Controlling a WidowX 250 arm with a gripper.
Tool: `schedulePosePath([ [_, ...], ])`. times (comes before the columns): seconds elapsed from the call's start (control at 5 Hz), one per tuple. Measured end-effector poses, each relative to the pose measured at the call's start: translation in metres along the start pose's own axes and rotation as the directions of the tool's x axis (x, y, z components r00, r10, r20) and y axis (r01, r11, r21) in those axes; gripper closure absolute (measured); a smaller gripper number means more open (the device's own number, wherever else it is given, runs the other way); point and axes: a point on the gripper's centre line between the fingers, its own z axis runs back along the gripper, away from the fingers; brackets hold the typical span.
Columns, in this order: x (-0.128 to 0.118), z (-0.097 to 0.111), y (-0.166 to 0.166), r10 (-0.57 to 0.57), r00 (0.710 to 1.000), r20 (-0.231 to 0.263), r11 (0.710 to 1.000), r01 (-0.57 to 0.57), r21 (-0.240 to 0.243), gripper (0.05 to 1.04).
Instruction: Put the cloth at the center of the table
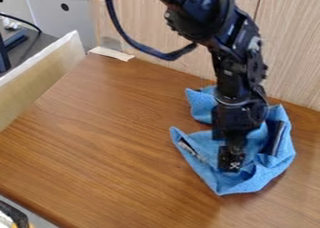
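Observation:
Loose folds of the cloth bunch up around the robot's gripper, so the blue cloth will spread partly open and trail along the table when the gripper pulls it.
The black gripper point(232, 150) hangs down over the right part of the table, low on the blue cloth point(236, 181). Its fingers stand together at the cloth's middle, among the folds. The cloth lies crumpled around and beneath the gripper, right of the table's middle, with one corner pointing left and a flap raised toward the back. The gripper and wrist hide the cloth's middle. Whether the fingertips press on the cloth or the table, I cannot tell.
The brown wooden table point(106, 143) extends to the left and front of the cloth. A wood-grain wall point(290, 49) stands close behind it. A pale board point(37, 80) borders the table at the left, and a tape strip point(112, 53) lies at the back corner.

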Motion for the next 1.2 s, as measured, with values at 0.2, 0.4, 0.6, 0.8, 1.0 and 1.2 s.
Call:
schedulePosePath([
  [0.2,0.002,-0.008,-0.005,-0.051,0.999,-0.001,0.999,0.05,-0.016,0.083],
  [0.4,0.003,-0.009,-0.005,-0.089,0.996,0.011,0.996,0.09,-0.013,0.083],
  [0.6,0.001,-0.014,-0.011,-0.101,0.995,0.016,0.994,0.102,-0.033,0.134],
  [0.8,-0.001,-0.023,-0.012,-0.11,0.994,0.011,0.993,0.11,-0.048,0.422],
  [1.0,-0.002,-0.03,-0.011,-0.099,0.995,-0.01,0.994,0.098,-0.051,0.726],
  [1.2,-0.002,-0.03,-0.011,-0.088,0.996,-0.011,0.995,0.087,-0.051,0.936],
])
